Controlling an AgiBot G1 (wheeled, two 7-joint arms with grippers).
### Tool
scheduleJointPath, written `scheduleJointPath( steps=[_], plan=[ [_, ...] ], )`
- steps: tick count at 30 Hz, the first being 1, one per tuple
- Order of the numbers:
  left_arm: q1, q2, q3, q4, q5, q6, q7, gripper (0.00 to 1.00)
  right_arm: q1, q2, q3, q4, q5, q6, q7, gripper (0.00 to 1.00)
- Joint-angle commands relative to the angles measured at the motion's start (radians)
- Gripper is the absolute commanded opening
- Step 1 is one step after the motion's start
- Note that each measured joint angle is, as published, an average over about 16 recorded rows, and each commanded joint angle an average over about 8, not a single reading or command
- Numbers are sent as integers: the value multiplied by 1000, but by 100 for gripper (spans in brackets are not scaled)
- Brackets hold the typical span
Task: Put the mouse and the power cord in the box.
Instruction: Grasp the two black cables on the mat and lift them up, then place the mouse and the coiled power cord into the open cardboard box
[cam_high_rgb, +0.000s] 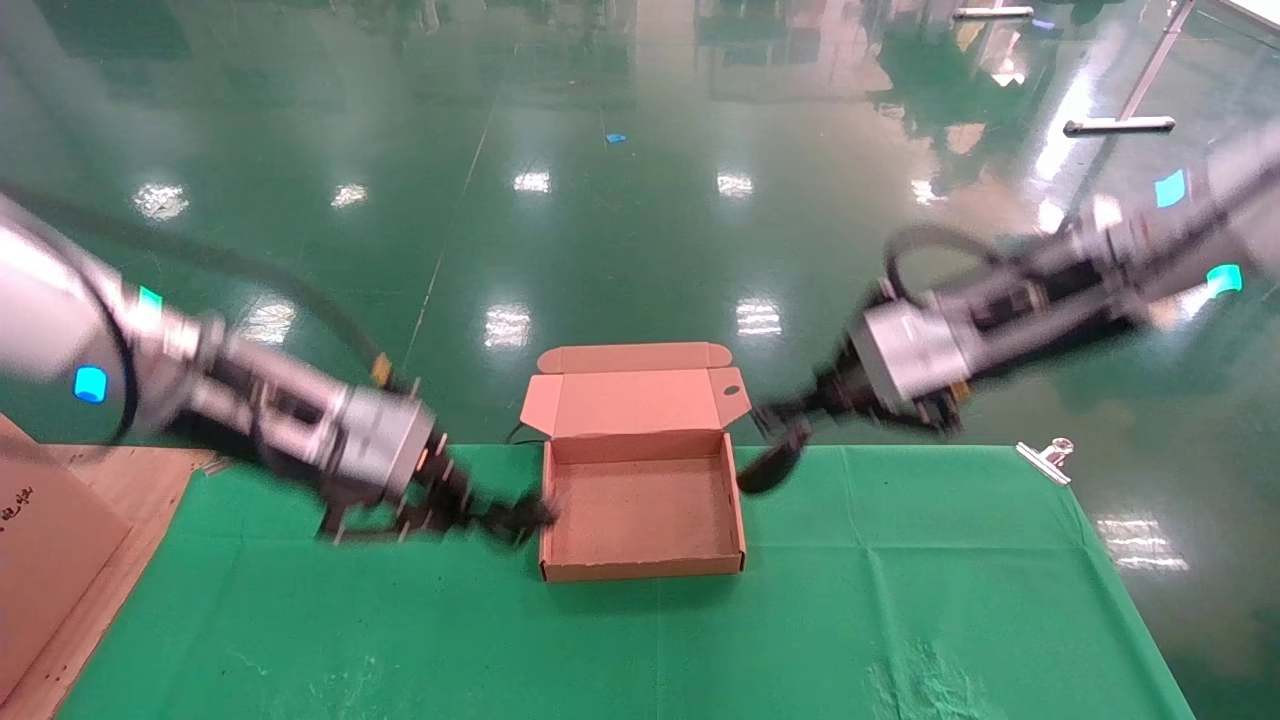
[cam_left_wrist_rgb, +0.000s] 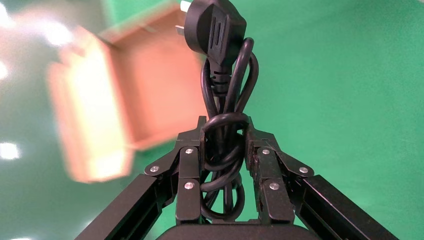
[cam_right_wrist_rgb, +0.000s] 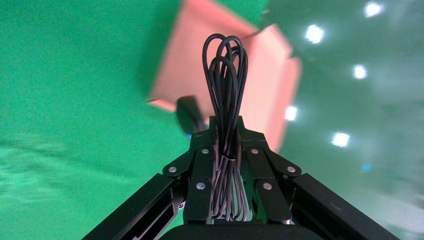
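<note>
The robot's grippers crowd the box from both sides, so the right gripper should hold the mouse outside until the left gripper puts the power cord in the box.
The brown box lies open in the middle of the green table, its lid tilted back. At the box's left wall, my left gripper is shut on the power cord. In the left wrist view the coiled power cord is clamped between the fingers, its plug sticking out toward the box. My right gripper, above the box's right rim, is shut on the mouse's thin bundled cable. The mouse dangles below it, and in the right wrist view the mouse hangs in front of the box.
A brown cardboard piece on a wooden board sits at the table's left edge. A metal clip holds the green cloth at the far right corner. Beyond the table is shiny green floor.
</note>
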Motion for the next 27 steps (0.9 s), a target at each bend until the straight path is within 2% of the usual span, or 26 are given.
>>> scheduleJointPath(
  steps=[1, 7, 15, 20, 27],
  plan=[
    [-51, 21, -4, -6, -8, 11, -9, 0, 41, -18, 5, 20, 7, -12, 25, 0],
    [-124, 70, -10, 1, -17, -19, -32, 0, 81, -71, 7, 55, 10, -10, 90, 0],
    [-133, 93, -18, 30, -29, -37, -37, 0, 74, -76, 8, 95, 23, -37, 128, 0],
    [-97, 108, -14, 30, -24, -91, -11, 0, 57, -67, 9, 122, 33, -44, 143, 0],
    [41, 138, -14, -22, -30, -276, 69, 0, 6, -41, 13, 152, 50, -44, 153, 0]
  ],
)
